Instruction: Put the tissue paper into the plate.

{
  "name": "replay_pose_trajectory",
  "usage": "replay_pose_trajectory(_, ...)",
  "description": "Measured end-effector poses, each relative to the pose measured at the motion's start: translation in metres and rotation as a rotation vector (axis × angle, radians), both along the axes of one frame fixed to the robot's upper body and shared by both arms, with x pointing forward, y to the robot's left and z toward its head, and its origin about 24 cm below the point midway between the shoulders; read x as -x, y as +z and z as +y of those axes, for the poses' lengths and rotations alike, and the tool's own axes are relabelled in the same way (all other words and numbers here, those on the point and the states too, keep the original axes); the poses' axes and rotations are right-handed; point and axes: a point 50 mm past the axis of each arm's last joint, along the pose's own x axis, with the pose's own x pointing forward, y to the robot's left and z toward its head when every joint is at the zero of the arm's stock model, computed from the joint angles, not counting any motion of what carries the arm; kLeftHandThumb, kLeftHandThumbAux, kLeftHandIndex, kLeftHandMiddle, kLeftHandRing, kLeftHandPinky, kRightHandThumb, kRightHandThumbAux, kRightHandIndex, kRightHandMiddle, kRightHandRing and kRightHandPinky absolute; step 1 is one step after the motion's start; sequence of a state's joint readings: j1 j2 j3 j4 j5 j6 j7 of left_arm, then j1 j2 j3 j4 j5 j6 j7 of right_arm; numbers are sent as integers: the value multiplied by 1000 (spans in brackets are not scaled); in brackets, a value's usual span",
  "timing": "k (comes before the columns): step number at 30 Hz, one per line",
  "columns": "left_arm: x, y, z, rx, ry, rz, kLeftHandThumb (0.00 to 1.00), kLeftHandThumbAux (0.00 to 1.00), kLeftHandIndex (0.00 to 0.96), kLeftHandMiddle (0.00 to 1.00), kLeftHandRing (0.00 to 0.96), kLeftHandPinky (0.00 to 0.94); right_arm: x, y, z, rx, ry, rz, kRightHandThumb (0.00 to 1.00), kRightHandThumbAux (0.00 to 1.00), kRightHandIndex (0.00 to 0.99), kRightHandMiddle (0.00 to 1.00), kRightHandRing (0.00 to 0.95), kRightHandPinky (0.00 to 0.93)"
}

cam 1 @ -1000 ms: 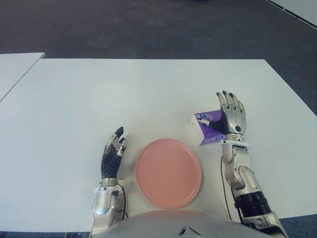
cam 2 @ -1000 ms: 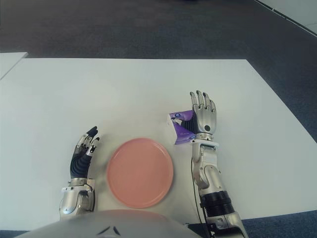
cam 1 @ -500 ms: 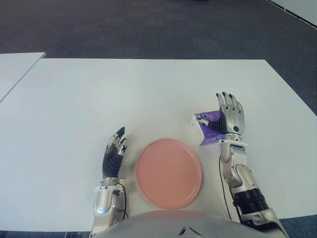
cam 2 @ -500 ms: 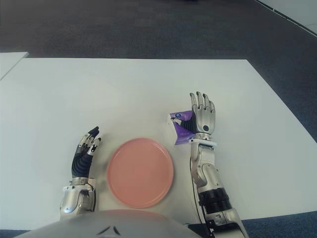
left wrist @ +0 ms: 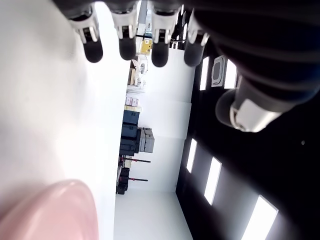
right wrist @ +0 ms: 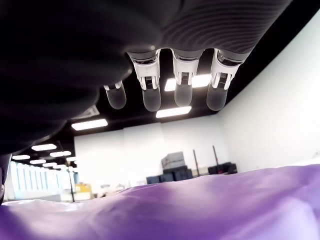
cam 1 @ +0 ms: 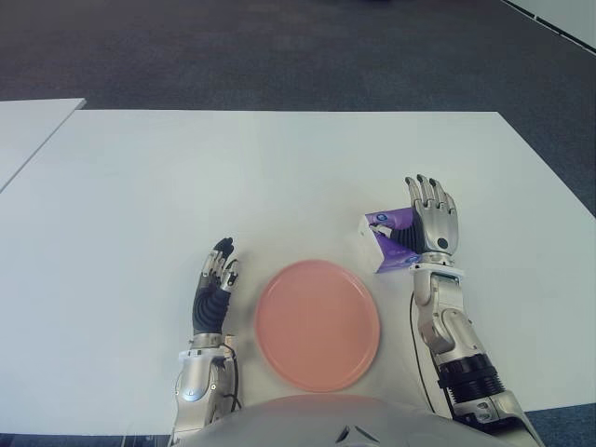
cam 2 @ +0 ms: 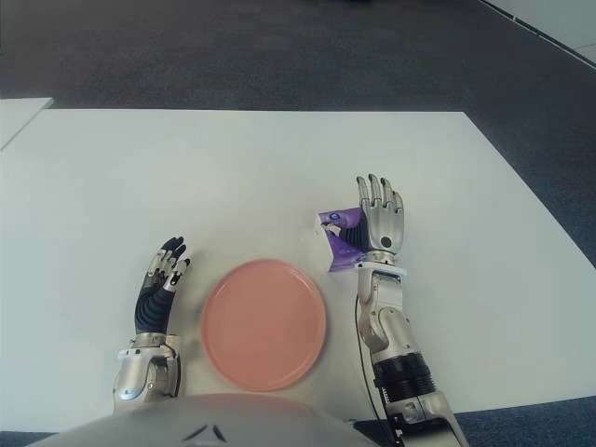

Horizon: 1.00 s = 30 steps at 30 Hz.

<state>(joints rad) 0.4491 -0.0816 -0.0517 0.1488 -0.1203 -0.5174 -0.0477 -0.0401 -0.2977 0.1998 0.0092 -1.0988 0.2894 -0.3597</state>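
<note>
My gripper will lift the purple tissue pack point(cam 1: 395, 240), and the pack will keep its block shape instead of sagging then, because the white end point(cam 1: 370, 245) stands upright with straight edges.
The purple tissue pack point(cam 1: 387, 238) lies on the white table point(cam 1: 233, 177), just right of and beyond the empty pink plate point(cam 1: 317, 323). My right hand point(cam 1: 431, 216) stands against the pack's right side, fingers straight and spread, thumb lying across the pack. In the right wrist view the pack point(right wrist: 200, 210) fills the space under the palm and the fingertips point(right wrist: 151, 95) stretch past it without curling around it. My left hand point(cam 1: 216, 279) shows left of the plate, fingers relaxed and holding nothing.
Bare white tabletop runs far to the left and back. A second white table point(cam 1: 28, 126) stands at the far left across a gap. Dark carpet point(cam 1: 279, 47) lies beyond the far edge and off the right edge.
My right hand has eased a little closer to the tissue pack. The pack, the plate and the left hand stay where they were.
</note>
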Motion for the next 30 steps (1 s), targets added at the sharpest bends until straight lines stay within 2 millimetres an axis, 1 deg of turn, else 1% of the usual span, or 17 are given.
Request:
replay_pose_trajectory(2,0,0,0,4,2,0,150,500,98,88,62,67,2,2,2,-1,3,-7,150,445,0,0,0,0)
replay_pose_trajectory(4,0,0,0,10,2,-1,140,489,80,70,40,37,3,4,4,-3,9,-15,150,447,0,0,0,0)
replay_pose_trajectory(7,0,0,0,15,1,-2,131,481,71,57,24,19,7,8,7,-9,15,-21,152,449,0,0,0,0)
replay_pose_trajectory(17,-1,0,1,23,4,-3,157,480,180,101,51,48,11,21,13,-26,32,-43,166,454,0,0,0,0)
replay_pose_trajectory(21,-2,0,0,20,0,-6,161,479,216,122,69,81,11,23,14,-30,38,-45,173,449,0,0,0,0)
replay_pose_trajectory(25,-2,0,-1,14,-5,-7,159,479,221,130,80,89,12,24,15,-33,42,-44,174,437,0,0,0,0)
replay_pose_trajectory(27,-2,0,-1,14,-5,-7,153,474,202,119,72,67,12,25,16,-34,46,-40,170,433,0,0,0,0)
replay_pose_trajectory(30,-2,0,-1,16,-4,-7,159,486,179,109,68,82,12,25,17,-36,52,-34,167,431,0,0,0,0)
